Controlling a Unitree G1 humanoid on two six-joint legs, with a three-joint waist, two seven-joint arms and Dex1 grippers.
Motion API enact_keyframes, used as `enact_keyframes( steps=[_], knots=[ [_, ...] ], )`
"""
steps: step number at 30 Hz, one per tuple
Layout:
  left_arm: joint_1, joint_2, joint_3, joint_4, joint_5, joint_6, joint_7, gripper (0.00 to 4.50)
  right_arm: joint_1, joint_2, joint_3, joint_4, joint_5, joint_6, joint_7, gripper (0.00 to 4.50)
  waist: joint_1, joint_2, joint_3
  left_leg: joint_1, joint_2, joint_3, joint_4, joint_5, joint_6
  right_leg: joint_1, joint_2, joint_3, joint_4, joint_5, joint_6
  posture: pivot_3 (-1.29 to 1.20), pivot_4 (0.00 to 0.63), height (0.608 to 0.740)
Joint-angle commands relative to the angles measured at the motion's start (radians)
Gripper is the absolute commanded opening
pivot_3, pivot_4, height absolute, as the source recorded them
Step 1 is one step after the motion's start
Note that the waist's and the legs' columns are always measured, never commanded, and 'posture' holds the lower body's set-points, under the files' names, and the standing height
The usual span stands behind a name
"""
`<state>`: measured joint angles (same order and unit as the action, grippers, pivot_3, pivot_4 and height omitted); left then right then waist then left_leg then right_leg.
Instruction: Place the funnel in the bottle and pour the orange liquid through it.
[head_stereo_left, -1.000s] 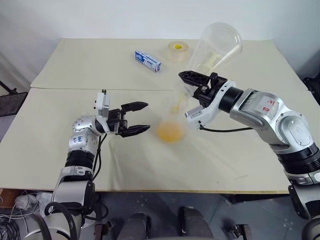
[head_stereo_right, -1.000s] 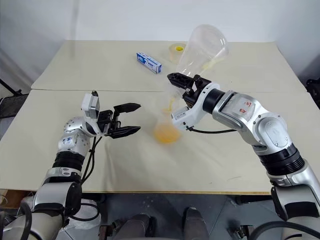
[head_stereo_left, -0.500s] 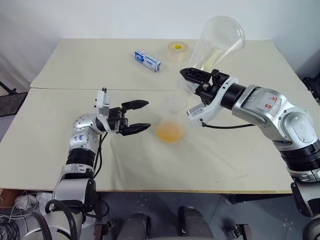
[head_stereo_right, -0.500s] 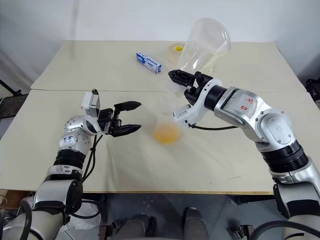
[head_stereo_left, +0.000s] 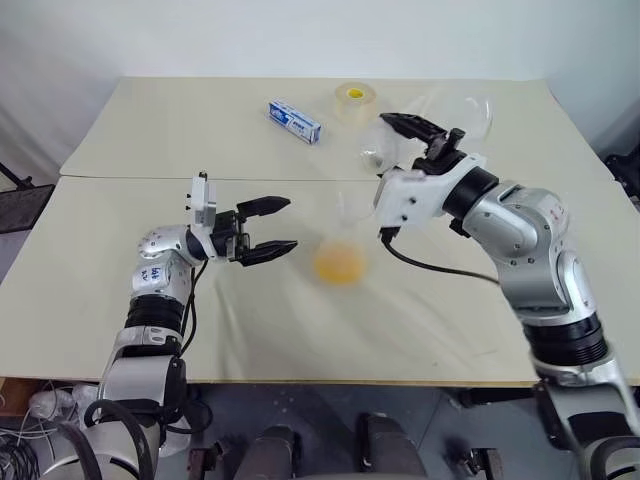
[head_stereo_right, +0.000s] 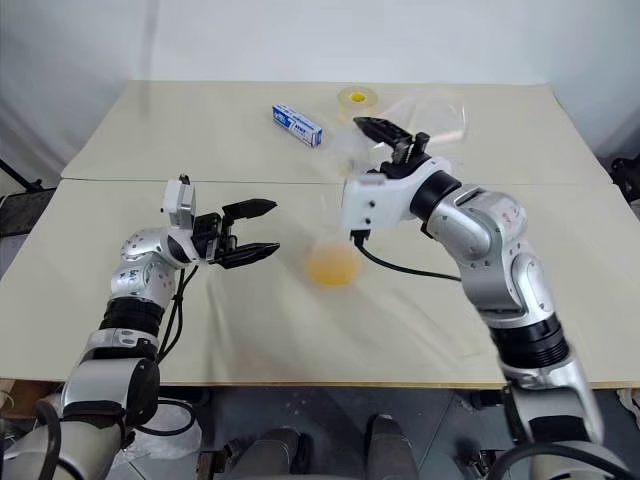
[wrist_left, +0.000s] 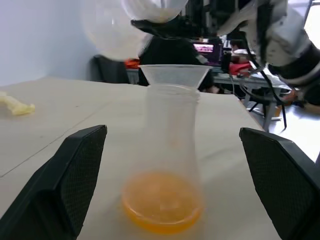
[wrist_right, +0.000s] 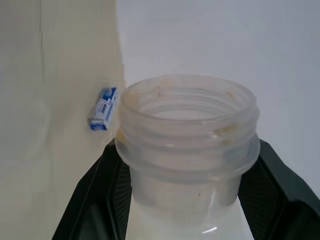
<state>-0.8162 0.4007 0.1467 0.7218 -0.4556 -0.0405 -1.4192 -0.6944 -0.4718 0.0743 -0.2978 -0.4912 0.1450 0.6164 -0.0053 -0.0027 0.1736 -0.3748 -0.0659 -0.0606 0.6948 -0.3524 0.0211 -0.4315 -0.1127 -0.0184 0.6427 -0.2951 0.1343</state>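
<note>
The flask is empty and the orange liquid is in the bottle (head_stereo_left: 340, 263). My right gripper should keep turning the flask upright and let go of it beside the bottle (head_stereo_left: 438, 245).
The clear bottle (head_stereo_left: 342, 235) stands upright on the table with the funnel (wrist_left: 174, 74) seated in its mouth. A pool of orange liquid (wrist_left: 162, 202) lies in its base. My left gripper (head_stereo_left: 270, 226) is open, level with the bottle and a short way to its left, with nothing between its fingers. Behind and to the right of the bottle, my right gripper (head_stereo_left: 415, 130) is raised and shut on the threaded neck (wrist_right: 187, 132) of a clear round flask (head_stereo_left: 460, 105). The flask lies roughly level, and no liquid runs from it.
A blue and white box (head_stereo_left: 295, 120) and a roll of tape (head_stereo_left: 352, 96) lie at the back of the table. A pale yellow packet (wrist_left: 17, 106) lies further back. A seam (head_stereo_left: 130, 178) runs across the table behind my left gripper.
My right gripper has rolled the flask from base-up over the funnel back toward level and lifted it away to the right. The left gripper has stayed put.
</note>
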Motion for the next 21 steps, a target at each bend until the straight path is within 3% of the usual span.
enact_keyframes(
  steps=[1, 5, 9, 14, 20, 21],
  knots=[
    [-0.030, 0.022, -0.002, -0.015, 0.030, 0.018, 0.054, 4.50, 0.016, 0.066, -0.130, -0.076, 0.147, 0.225, 0.007, 2.43, 0.001, 0.000, 0.000, 0.000, 0.000, 0.000, 0.000, 0.000, 0.000, 0.000, 0.000, 0.000, 0.000, 0.000, 0.000, 0.00, 0.150, 0.740],
    [-0.041, 0.019, 0.003, -0.011, 0.032, 0.017, 0.071, 4.50, 0.051, 0.127, -0.262, -0.045, 0.320, 0.350, -0.019, 2.43, 0.003, 0.000, 0.000, 0.000, -0.001, -0.003, 0.000, 0.000, 0.000, 0.001, -0.001, 0.000, 0.001, 0.000, 0.000, 0.00, 0.150, 0.740],
    [-0.056, 0.029, -0.007, 0.000, 0.064, 0.038, 0.133, 4.50, 0.069, 0.165, -0.480, 0.100, 0.517, 0.413, -0.070, 2.43, 0.003, 0.000, 0.000, 0.000, -0.001, -0.003, 0.000, 0.000, 0.000, 0.001, -0.001, -0.001, 0.001, 0.000, 0.000, 0.00, 0.150, 0.740],
    [-0.051, 0.054, -0.022, -0.007, 0.098, 0.080, 0.179, 4.50, 0.080, 0.148, -0.565, 0.210, 0.645, 0.376, -0.103, 2.43, -0.004, 0.000, 0.000, 0.000, -0.002, -0.003, -0.002, 0.000, 0.000, 0.000, -0.001, -0.001, 0.001, 0.000, 0.000, 0.00, 0.150, 0.740],
    [-0.024, 0.094, -0.035, -0.032, 0.101, 0.103, 0.119, 4.50, 0.116, 0.139, -0.583, 0.293, 0.721, 0.296, -0.141, 2.43, -0.025, 0.000, 0.000, 0.000, -0.001, -0.003, -0.003, 0.001, -0.001, -0.001, -0.001, -0.001, 0.002, 0.000, 0.000, 0.00, 0.150, 0.740],
    [-0.023, 0.098, -0.035, -0.035, 0.101, 0.105, 0.117, 4.50, 0.119, 0.136, -0.580, 0.296, 0.733, 0.286, -0.145, 2.78, -0.025, 0.000, 0.000, 0.000, -0.001, -0.003, -0.003, 0.001, -0.001, -0.001, -0.001, -0.001, 0.002, 0.000, 0.000, 0.00, 0.150, 0.740]
  ],
)
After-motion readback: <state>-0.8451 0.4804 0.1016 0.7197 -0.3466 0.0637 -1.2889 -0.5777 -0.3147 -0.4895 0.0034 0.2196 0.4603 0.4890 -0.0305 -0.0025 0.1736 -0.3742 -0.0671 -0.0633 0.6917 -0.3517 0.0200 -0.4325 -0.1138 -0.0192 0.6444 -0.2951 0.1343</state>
